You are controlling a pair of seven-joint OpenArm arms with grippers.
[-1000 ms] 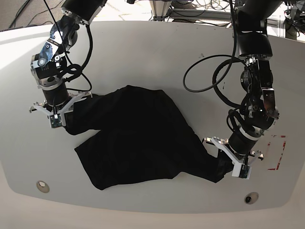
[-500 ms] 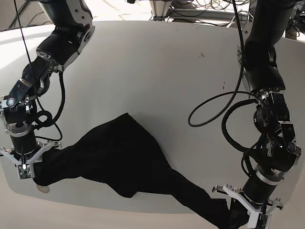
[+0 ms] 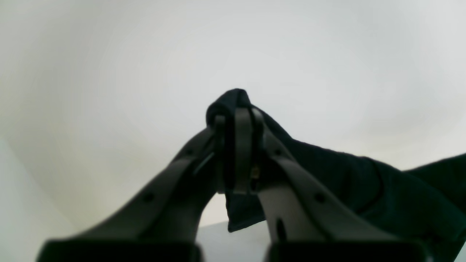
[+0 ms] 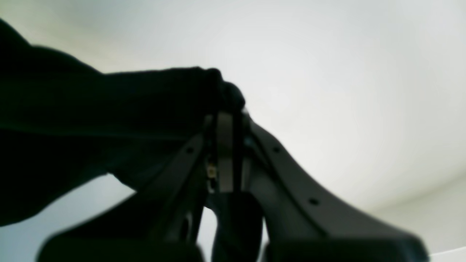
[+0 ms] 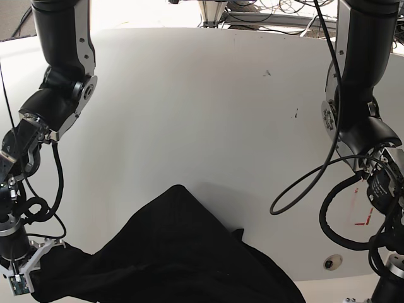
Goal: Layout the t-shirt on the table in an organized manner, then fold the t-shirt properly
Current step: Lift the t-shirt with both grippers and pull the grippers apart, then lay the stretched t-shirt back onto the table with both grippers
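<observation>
The black t-shirt is held out over the table's far edge [image 5: 183,278], so the left gripper should pull the t-shirt's corner back to the table's near half [image 5: 278,95] together with the right gripper.
The black t-shirt [image 5: 170,252] is held bunched over the far edge of the white table [image 5: 208,95], peaking toward the middle and running off the bottom of the base view. My right gripper [image 5: 28,284] sits at the bottom left of that view, shut on one end of the shirt. The right wrist view shows its fingertips [image 4: 225,123] pinching a fold of the t-shirt [image 4: 91,120]. In the left wrist view, my left gripper [image 3: 238,120] is shut on another bunched corner of the t-shirt [image 3: 364,182]. Its fingers lie below the base view's bottom right edge. No print shows.
A red-outlined mark [image 5: 363,214] and a round metal fitting [image 5: 332,261] sit on the table at the far left. Black cables [image 5: 303,189] loop beside the left arm. Equipment and wires stand beyond the near edge.
Both arms have reached outward toward the far edge, dragging the t-shirt with them. It has slid from the table's middle to the far edge and stretched out between the grippers.
</observation>
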